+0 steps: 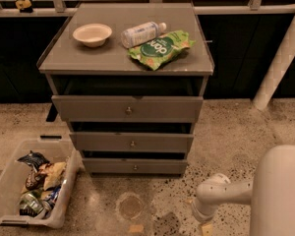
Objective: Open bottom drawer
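The robot's gripper hangs off to the side of the bottom drawer, fingers toward the floor (205, 228), so it should first back away low and then point its fingers at the drawer's knob (135, 168).
The grey cabinet (125, 63) has three drawers. The bottom drawer (134, 166) is the slimmest front, with a small round knob (135, 168) at its centre, and it sits shut near the floor. My white arm (221, 195) comes in from the lower right, low over the floor, right of and below the bottom drawer. The gripper (205, 227) is near the bottom edge of the view, at lower right, apart from the drawer.
A bowl (92, 34), a bottle (142, 33) and a green chip bag (160, 48) lie on the cabinet top. A white bin (5, 191) with snacks stands on the floor at lower left. A white pillar (280, 58) rises at right.
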